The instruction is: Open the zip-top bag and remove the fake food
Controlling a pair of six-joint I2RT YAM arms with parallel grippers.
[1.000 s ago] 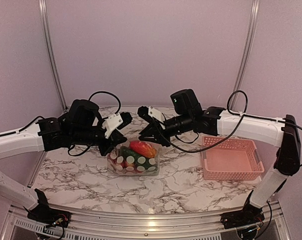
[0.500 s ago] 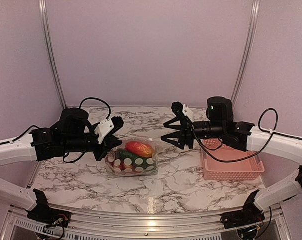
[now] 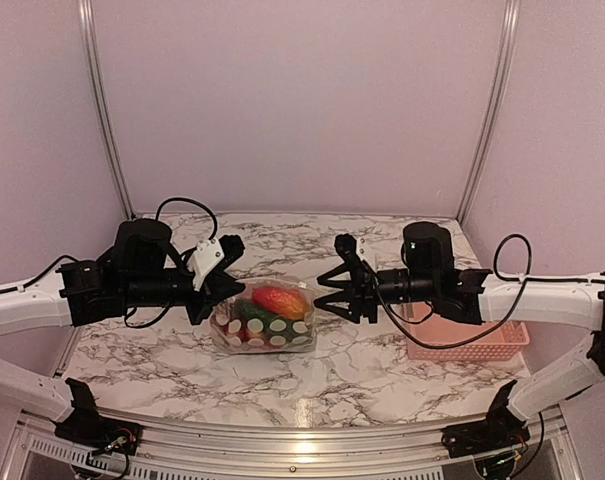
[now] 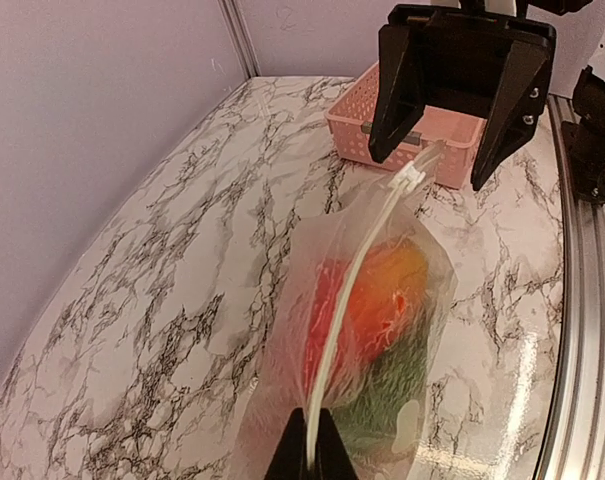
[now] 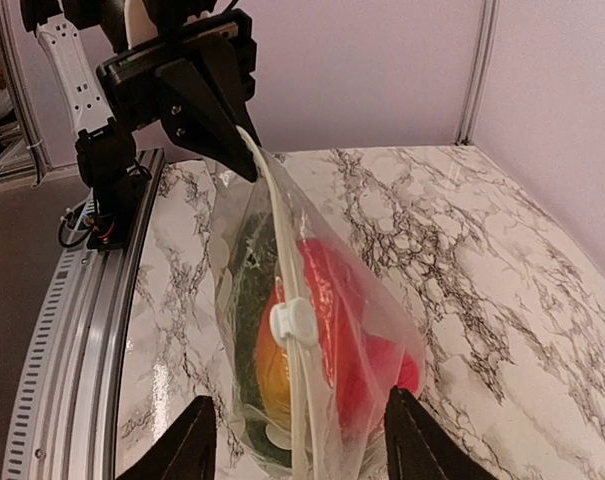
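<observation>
I can see the white slider (image 5: 294, 322) near my right gripper's end of the bag's strip, so my right gripper should squeeze that end (image 5: 301, 440) while my left gripper pulls the slider across.
The zip-top bag (image 3: 267, 318) stands on the marble table with its zip strip upward. My left gripper (image 3: 208, 292) is shut on the strip's left end, pinched between the fingertips (image 4: 310, 452). The white slider (image 5: 294, 322) sits on the strip near the bag's right end. Fake food fills the bag: a red-orange piece (image 3: 280, 298), red pieces (image 5: 357, 340) and a dark green cucumber (image 4: 382, 385). My right gripper (image 3: 334, 293) is open just right of the bag, its fingers either side of the strip's end and apart from it, nothing between them.
The pink slotted basket (image 3: 482, 342) stands at the right, under the right forearm. It also shows behind the right gripper in the left wrist view, basket (image 4: 354, 112). The metal table rail (image 5: 92, 330) runs along the near edge.
The right gripper let go of the bag's top and opened, swung away to the right, then came back a little toward the bag's right end. The left gripper kept its hold and sank slightly.
</observation>
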